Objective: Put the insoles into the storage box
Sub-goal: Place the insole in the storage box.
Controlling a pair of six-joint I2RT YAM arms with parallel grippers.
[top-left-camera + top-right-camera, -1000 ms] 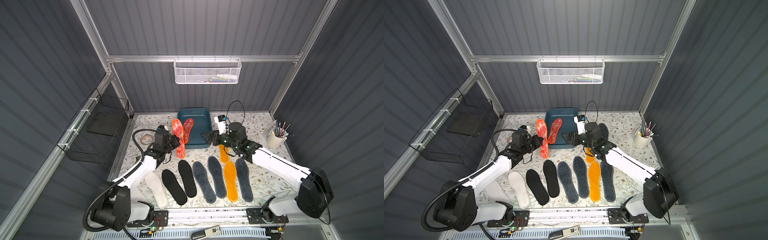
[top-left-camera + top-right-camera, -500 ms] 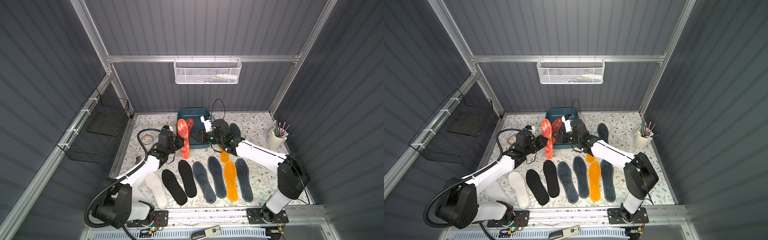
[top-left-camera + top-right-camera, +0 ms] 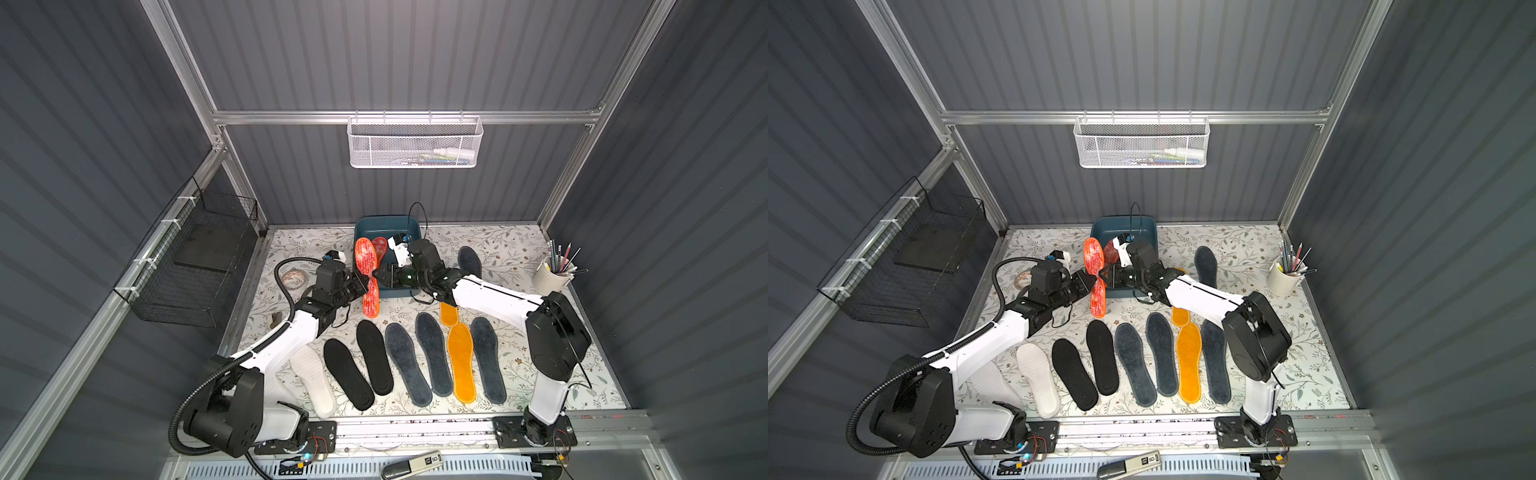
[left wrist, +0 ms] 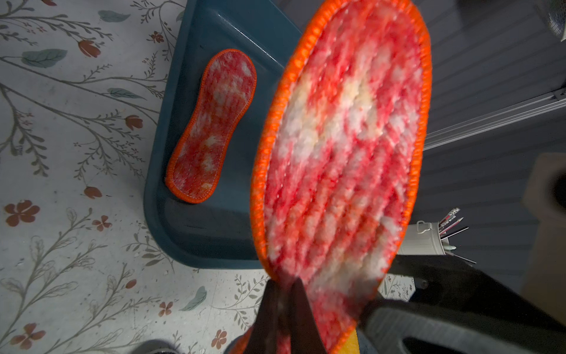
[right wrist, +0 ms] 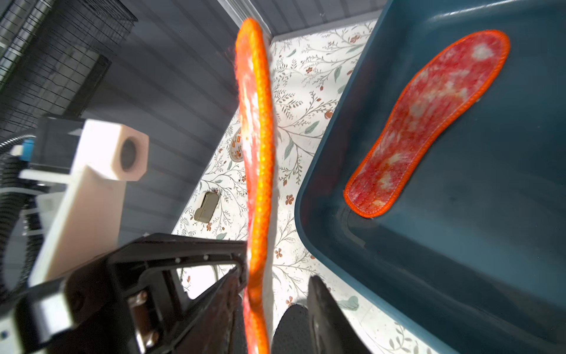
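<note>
The box's free space (image 5: 501,200) is on my right gripper's side, so next my right gripper takes the mottled insole's rim (image 5: 258,253) from my left gripper and then lays the insole there first.
My left gripper (image 3: 363,284) (image 4: 283,280) is shut on the edge of a red-orange mottled insole (image 3: 368,266) (image 4: 337,153), holding it upright in front of the storage box's left front corner. My right gripper (image 3: 376,274) (image 5: 274,277) reaches in from the other side. Its jaws are open and straddle that insole's orange rim (image 5: 257,153), one finger close against it and the other apart. A second mottled insole (image 3: 379,248) (image 5: 428,122) lies inside the dark teal storage box (image 3: 386,224) (image 5: 459,260). Several insoles lie in a row on the table: white (image 3: 313,380), black (image 3: 347,378), grey-blue (image 3: 407,361), orange-yellow (image 3: 461,361).
One more grey-blue insole (image 3: 469,262) lies right of the box. A white pencil cup (image 3: 555,272) stands at the far right and a tape roll (image 3: 293,277) lies left of the left arm. A black wire basket (image 3: 195,266) hangs on the left wall, a white mesh basket (image 3: 415,143) on the back wall.
The right arm swung left to the held insole and its jaws narrowed around the rim. The left gripper carried the insole rightward toward the box's front.
</note>
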